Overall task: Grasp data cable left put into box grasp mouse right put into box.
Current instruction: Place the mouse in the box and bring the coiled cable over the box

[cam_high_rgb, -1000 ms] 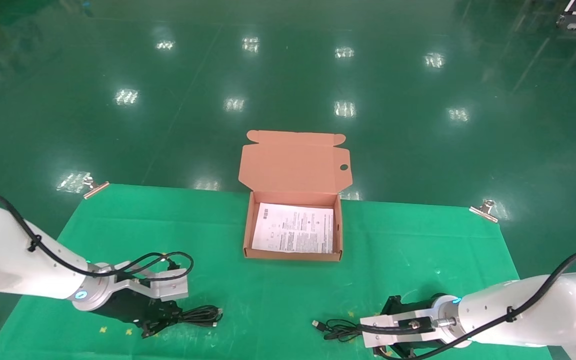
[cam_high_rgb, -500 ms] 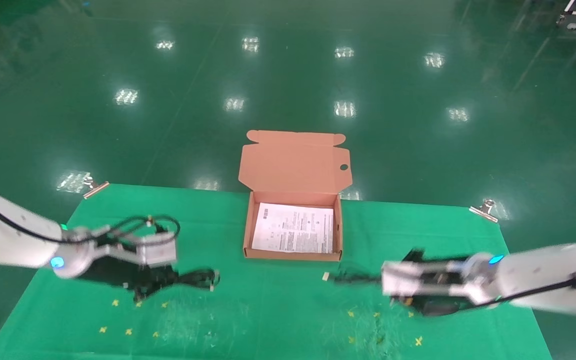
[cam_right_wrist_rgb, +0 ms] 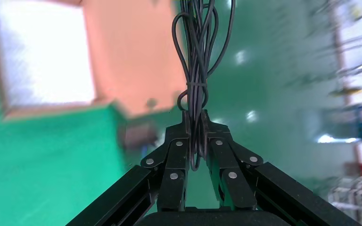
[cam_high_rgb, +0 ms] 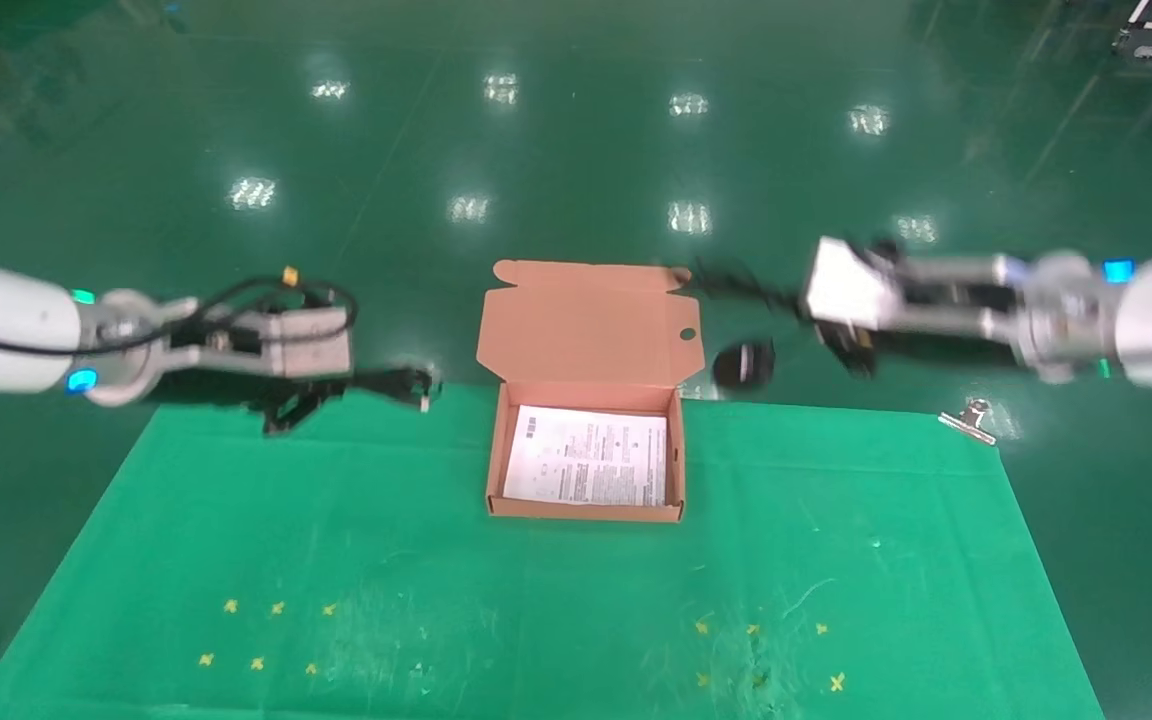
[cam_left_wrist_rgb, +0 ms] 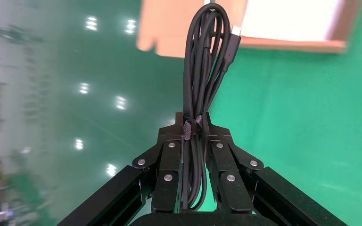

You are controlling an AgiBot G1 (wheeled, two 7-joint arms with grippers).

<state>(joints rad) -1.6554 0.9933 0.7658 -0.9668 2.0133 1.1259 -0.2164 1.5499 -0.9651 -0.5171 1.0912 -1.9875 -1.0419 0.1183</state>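
I should pull the data cable back with my left gripper while my right gripper lowers the dangling mouse inside first, since both grippers face the same box.
The salmon-orange box stands open at the back middle of the green cloth, lid flap up, with a printed sheet inside. My left gripper is shut on the data cable, held in the air left of the box; in the left wrist view the gripper pinches the bundle at its strap. My right gripper is raised right of the lid, shut on the mouse's cord. The mouse dangles below. In the right wrist view the gripper clamps the cord loops.
The green cloth has small yellow marks near the front. A metal clip holds its back right corner. Glossy green floor lies beyond the table. The box shows in both wrist views.
Both arms have lifted off the cloth and moved back toward the box. The left carries the data cable up. The right carries the mouse by its cord, now hanging beside the lid.
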